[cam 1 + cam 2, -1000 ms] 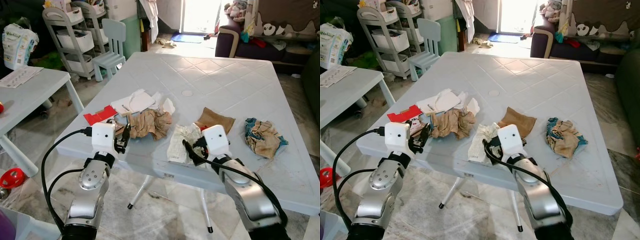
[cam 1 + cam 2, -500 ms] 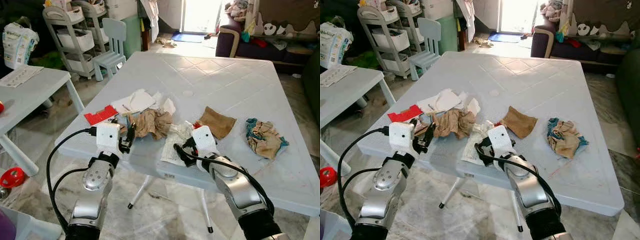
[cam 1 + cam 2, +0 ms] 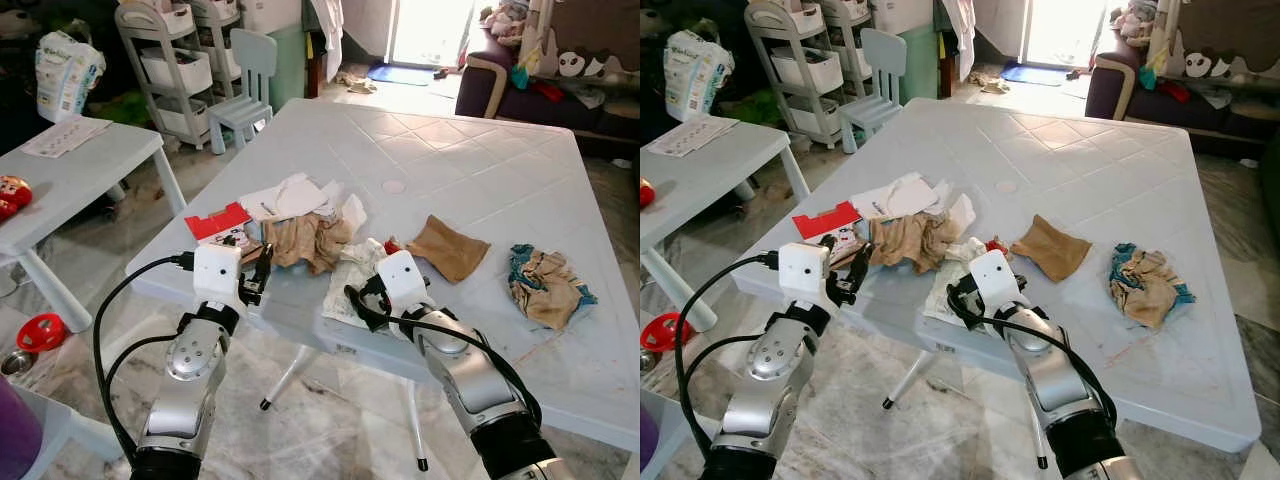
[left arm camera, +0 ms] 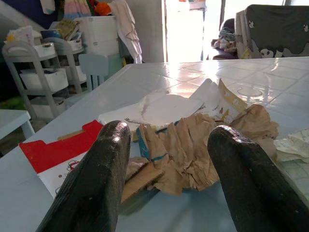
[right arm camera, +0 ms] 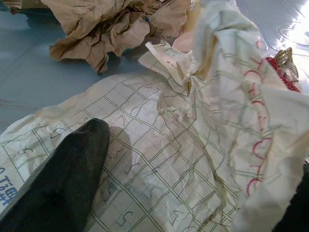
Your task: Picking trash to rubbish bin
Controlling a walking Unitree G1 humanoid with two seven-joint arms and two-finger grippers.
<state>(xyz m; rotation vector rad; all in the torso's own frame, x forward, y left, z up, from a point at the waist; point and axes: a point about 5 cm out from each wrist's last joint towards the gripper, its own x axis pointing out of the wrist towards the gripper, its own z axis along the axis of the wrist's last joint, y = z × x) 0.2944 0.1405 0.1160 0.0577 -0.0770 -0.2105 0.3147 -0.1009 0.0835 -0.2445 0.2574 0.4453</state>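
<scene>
I expect the wrapper to uncover a separate red bundle when I lift it, because red mesh shows from behind the white printed wrapper's raised fold.
Trash lies on the white plastic table: crumpled brown paper, a white printed wrapper, a red card, white paper sheets, a flat brown bag and a blue-and-brown wad. My left gripper is open at the table's near edge, pointing at the brown paper, with its fingers apart from it. My right gripper is open over the wrapper, one finger resting on its near part.
A small white table stands to the left, with a red toy on top of it. Behind it are a shelf cart and a pale blue child's chair. A dark sofa is at the far right.
The camera has shifted a little. My right gripper has slid left onto the white wrapper. My left gripper has edged closer to the crumpled brown paper.
</scene>
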